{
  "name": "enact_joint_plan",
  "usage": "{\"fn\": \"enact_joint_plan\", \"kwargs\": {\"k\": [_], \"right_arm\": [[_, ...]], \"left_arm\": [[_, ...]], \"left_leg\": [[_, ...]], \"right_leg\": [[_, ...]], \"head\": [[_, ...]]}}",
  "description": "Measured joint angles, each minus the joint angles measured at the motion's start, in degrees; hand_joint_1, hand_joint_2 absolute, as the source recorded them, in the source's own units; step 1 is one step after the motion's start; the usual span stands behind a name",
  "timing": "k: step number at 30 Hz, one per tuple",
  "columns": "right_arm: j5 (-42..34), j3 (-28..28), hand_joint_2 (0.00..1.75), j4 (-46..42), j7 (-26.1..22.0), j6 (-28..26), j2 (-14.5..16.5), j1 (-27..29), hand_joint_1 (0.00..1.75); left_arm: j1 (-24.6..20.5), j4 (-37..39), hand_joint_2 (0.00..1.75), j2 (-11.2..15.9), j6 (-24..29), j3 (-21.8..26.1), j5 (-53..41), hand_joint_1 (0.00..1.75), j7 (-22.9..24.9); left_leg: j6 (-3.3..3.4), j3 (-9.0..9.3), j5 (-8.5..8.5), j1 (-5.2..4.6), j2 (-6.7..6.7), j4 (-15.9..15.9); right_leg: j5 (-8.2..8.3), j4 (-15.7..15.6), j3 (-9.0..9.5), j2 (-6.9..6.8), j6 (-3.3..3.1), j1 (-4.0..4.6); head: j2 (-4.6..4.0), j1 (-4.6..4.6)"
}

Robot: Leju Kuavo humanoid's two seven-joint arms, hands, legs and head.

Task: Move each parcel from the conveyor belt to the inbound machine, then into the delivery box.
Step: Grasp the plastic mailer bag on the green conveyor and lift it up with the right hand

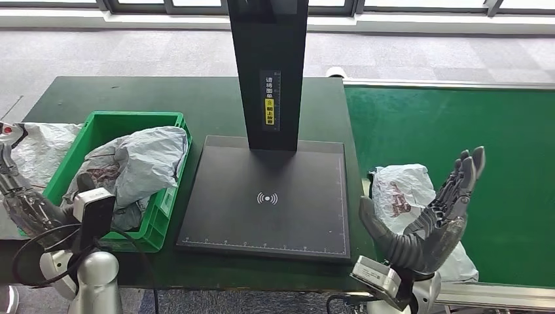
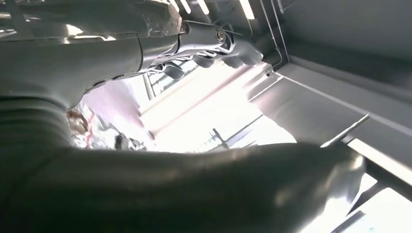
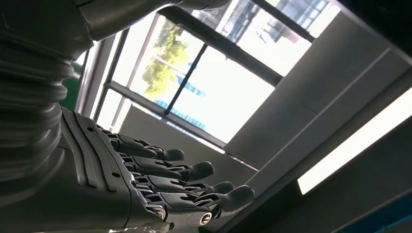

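The white-grey parcel [image 1: 400,190] will bunch up and fold at my right gripper when I carry it, because it has a wrinkled skin and a slack near end [image 1: 459,265].
A white-grey parcel [image 1: 399,190] lies on the green conveyor belt [image 1: 445,124], near its left edge. My right hand [image 1: 429,216] hovers over the parcel's near side, palm turned up, fingers spread, holding nothing. In the right wrist view my right hand [image 3: 145,189] has its fingers stretched out toward the ceiling. The black inbound machine plate [image 1: 262,216] is bare. The green delivery box [image 1: 137,119] holds crumpled grey parcels [image 1: 147,160]. My left hand [image 1: 23,196] sits just left of the box, and my left hand [image 2: 121,58] holds nothing between thumb and fingers.
The machine's black post [image 1: 269,72] rises from the back of the plate. Another grey bag [image 1: 46,147] lies on the dark green table left of the box. Grey carpet and windows lie beyond the table.
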Motion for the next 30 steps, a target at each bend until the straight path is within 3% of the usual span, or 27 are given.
{"fn": "enact_joint_plan", "kwargs": {"k": [1,5,9,14,17,23,30], "right_arm": [[4.1,-1.4,1.75,0.8,3.1,0.0,0.0,-0.1,0.0],[18.0,-11.6,1.75,9.7,13.7,0.1,-0.9,-4.0,0.0],[21.8,-19.4,1.75,18.3,18.5,0.5,-2.5,-7.6,0.0],[19.9,-21.5,1.75,27.9,24.9,2.6,-5.4,-11.2,0.0],[20.4,-21.8,1.75,32.4,27.4,2.7,-7.2,-13.1,0.0],[22.9,-22.0,1.75,38.2,32.9,4.1,-9.7,-15.4,0.0],[25.7,-23.5,1.75,45.1,40.3,13.1,-12.2,-18.6,0.0]], "left_arm": [[1.2,-0.9,1.75,0.1,-3.6,-0.8,8.5,0.0,-3.0],[6.4,-3.4,1.75,0.5,-27.0,-5.6,43.3,0.0,-11.0],[9.0,-4.7,1.75,0.6,-35.7,-7.6,47.3,0.0,-12.4],[11.0,-6.5,1.75,0.5,-46.3,-9.2,52.4,0.0,-13.1],[12.1,-7.7,1.75,0.2,-49.3,-9.7,53.6,0.0,-13.1],[13.1,-9.1,1.75,0.0,-49.9,-10.9,52.7,0.0,-13.1],[13.5,-10.0,1.75,0.0,-48.9,-12.3,51.1,0.0,-13.2]], "left_leg": [[0.0,0.01,-0.01,0.0,0.01,0.0],[0.02,-0.05,-0.03,-0.02,-0.08,0.0],[0.05,-0.05,-0.03,-0.07,-0.1,0.0],[0.06,-0.02,-0.03,-0.06,-0.08,0.1],[0.06,-0.02,-0.03,-0.05,-0.08,0.0],[0.06,-0.03,-0.03,-0.03,-0.08,0.0],[0.06,-0.02,-0.03,-0.04,-0.09,0.1]], "right_leg": [[-0.01,0.0,0.0,0.01,0.0,-0.01],[-0.03,-0.1,0.05,-0.09,0.04,-0.03],[0.02,-0.1,0.1,-0.1,0.1,-0.09],[0.03,-0.1,0.07,-0.08,0.1,-0.07],[0.02,-0.1,0.07,-0.08,0.1,-0.05],[0.02,-0.1,0.06,-0.08,0.1,-0.03],[0.03,-0.1,0.1,-0.09,0.11,-0.05]], "head": [[0.0,0.0],[0.0,0.01],[0.0,0.01],[0.0,0.01],[0.0,0.0],[0.0,0.01],[0.0,0.02]]}}
